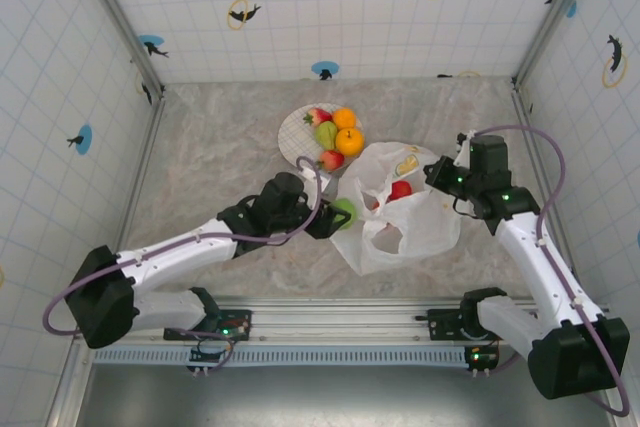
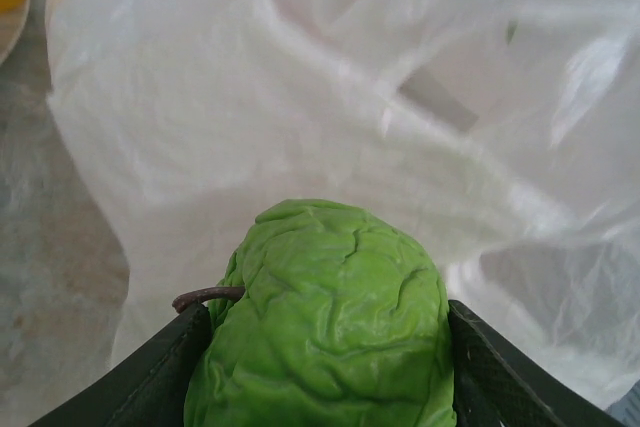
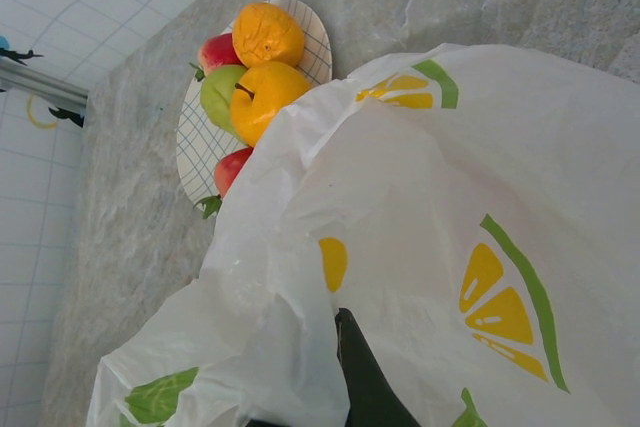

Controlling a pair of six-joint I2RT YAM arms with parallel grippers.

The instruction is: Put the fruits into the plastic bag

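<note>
White film folds (image 2: pixel 300 137) between the green fruit and the bag's opening, so the robot's left gripper needs to slip under the film and go in beside the red fruit.
My left gripper (image 1: pixel 338 217) (image 2: pixel 325 372) is shut on a wrinkled green fruit (image 1: pixel 345 211) (image 2: pixel 330 317) with a brown stem, right at the left edge of the plastic bag (image 1: pixel 405 217) (image 2: pixel 300 117). The bag is crinkly white with citrus prints and lies open on the table; a red fruit (image 1: pixel 400 189) sits inside it. My right gripper (image 1: pixel 441 175) (image 3: pixel 340 357) is shut on the bag's (image 3: pixel 450 197) upper right rim, one dark finger (image 3: pixel 367 382) showing against the film. More fruits lie on the plate: oranges (image 1: pixel 344 117) (image 3: pixel 268 33), a green one (image 1: pixel 326 134) (image 3: pixel 218 95), red ones (image 1: pixel 332 159) (image 3: pixel 232 167).
The round white grid plate (image 1: pixel 295 132) (image 3: pixel 195 142) stands just beyond the bag on the marble table. Tiled walls with metal corner posts (image 1: pixel 150 77) close in the back and both sides. Bare table stretches to the left of my left arm.
</note>
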